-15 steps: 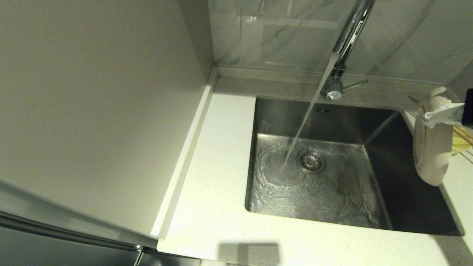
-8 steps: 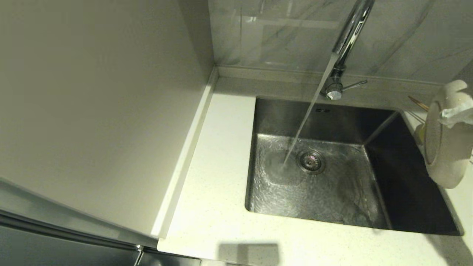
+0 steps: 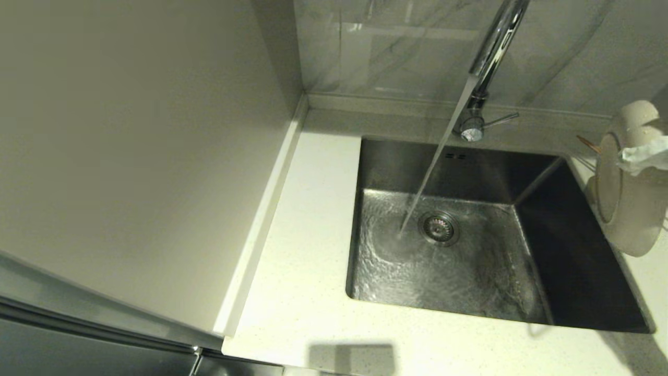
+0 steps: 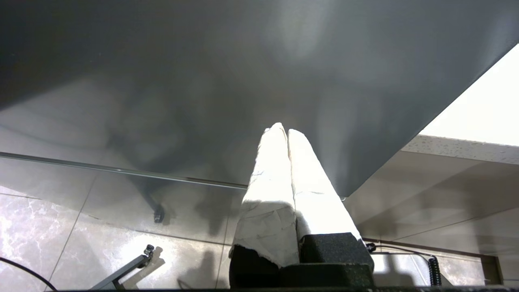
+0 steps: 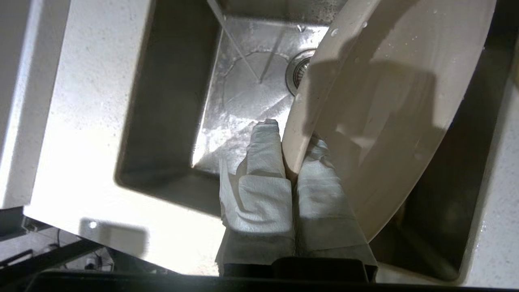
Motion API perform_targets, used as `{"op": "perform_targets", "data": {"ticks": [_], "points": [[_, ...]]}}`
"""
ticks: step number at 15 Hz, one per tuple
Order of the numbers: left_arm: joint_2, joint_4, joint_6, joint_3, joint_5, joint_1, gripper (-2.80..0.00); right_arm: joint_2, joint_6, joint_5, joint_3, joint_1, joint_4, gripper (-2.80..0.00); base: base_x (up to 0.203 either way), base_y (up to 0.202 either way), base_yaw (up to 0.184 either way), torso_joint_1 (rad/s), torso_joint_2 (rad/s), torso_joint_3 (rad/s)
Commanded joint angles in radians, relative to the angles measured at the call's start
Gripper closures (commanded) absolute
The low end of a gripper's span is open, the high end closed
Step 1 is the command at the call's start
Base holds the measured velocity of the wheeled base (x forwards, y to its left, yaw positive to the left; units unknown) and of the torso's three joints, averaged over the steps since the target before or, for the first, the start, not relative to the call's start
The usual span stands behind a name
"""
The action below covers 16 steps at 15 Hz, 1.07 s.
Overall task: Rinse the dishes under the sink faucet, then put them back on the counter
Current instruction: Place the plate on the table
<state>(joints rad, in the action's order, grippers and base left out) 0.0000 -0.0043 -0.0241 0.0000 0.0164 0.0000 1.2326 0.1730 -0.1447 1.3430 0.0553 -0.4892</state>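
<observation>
The plate is hanging on edge by the chopstick (image 3: pixel 587 144), so next my right gripper moves the plate to the clear counter nearer the front (image 3: pixel 651 281) and puts it down flat.
The cream-white plate (image 3: pixel 629 209) hangs nearly on edge over the sink's right rim. My right gripper (image 3: pixel 643 156), its fingers wrapped in white paper, is shut on the plate's rim (image 5: pixel 292 140). Water drops cling to the plate (image 5: pixel 385 101). The chrome faucet (image 3: pixel 488 57) pours a slanted stream onto the steel sink (image 3: pixel 407 162) floor beside the drain (image 3: pixel 439 227). A chopstick tip (image 3: pixel 586 141) pokes out behind the plate; the bowl is hidden. My left gripper (image 4: pixel 284 130) is shut and empty, held above counter height before the dark panel.
The white speckled counter (image 3: pixel 308 235) runs along the sink's left and front. A plain beige panel (image 3: pixel 130 156) rises at the left. The faucet's lever rod (image 3: pixel 500 121) points right, with the marble wall behind it.
The plate, in my right gripper, has risen slightly, staying near the sink's right rim. Water keeps running.
</observation>
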Motion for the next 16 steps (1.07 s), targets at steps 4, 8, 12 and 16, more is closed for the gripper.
{"op": "perform_targets", "data": {"ticks": [4,8,12,16], "points": [[-0.002,0.000,0.000,0.000,0.000,0.000,0.00,0.037,-0.006,-0.019,0.217,0.048,0.005,0.00,0.000,0.000,0.000,0.000,0.00,0.000],[-0.002,0.000,0.000,0.000,0.000,0.000,0.00,0.059,0.030,-0.031,0.056,0.112,0.003,0.00,0.000,0.000,0.000,0.000,0.00,0.000],[-0.002,0.000,0.000,0.000,0.000,0.000,0.00,0.103,0.066,-0.033,0.263,0.129,-0.005,0.00,0.000,0.000,0.000,0.000,0.00,0.000],[-0.002,0.000,0.000,0.000,0.000,0.000,0.00,0.083,0.061,-0.024,0.149,0.134,-0.012,0.00,0.000,0.000,0.000,0.000,0.00,0.000]]}}
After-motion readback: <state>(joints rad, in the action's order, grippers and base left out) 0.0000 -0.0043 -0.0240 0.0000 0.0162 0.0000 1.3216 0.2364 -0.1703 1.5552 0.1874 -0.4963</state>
